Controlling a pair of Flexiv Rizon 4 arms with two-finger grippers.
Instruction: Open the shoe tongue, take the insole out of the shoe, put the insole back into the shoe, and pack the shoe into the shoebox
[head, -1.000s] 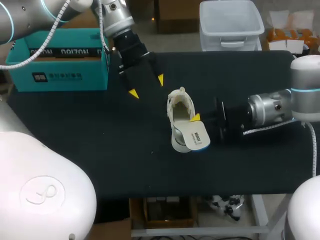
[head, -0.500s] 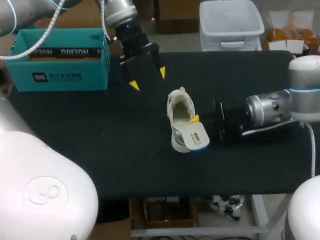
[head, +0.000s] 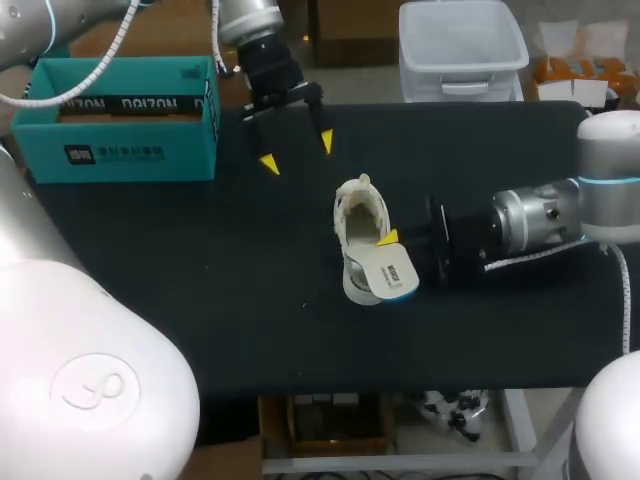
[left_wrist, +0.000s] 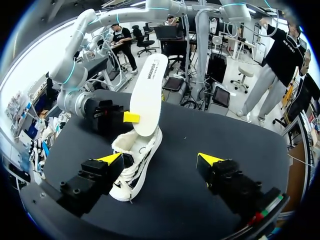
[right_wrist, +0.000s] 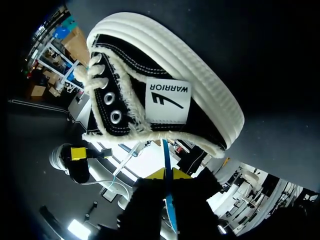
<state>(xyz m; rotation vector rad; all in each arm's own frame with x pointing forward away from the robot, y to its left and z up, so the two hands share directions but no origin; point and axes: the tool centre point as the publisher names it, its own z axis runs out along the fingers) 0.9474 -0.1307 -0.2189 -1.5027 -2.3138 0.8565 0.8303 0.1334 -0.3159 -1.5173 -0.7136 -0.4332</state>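
The insole's lower end (head: 388, 270) is pointing into the shoe's wide opening (head: 362, 221). The insole will slip in toe-first and come to lie flat when I push it down.
A white-soled shoe (head: 357, 225) lies mid-table with its mouth spread wide. The white insole (head: 388, 272) with a blue edge rises out of the shoe's near end, and my right gripper (head: 390, 240) is shut on it from the right. In the right wrist view the insole (right_wrist: 167, 150) shows edge-on between the closed yellow tips of that gripper (right_wrist: 167, 173), just behind the shoe (right_wrist: 165, 95). My left gripper (head: 297, 152) hangs open behind the shoe, holding nothing. Its own view shows the shoe (left_wrist: 135, 160) and the upright insole (left_wrist: 147, 95).
A teal shoebox (head: 120, 125), open at the top, stands at the table's back left, just left of my left gripper. The dark table top (head: 200, 300) is bare in front of and to the left of the shoe.
My left gripper has drawn back from the shoe toward the table's rear, still open. The right gripper, the insole and the shoe have stayed put.
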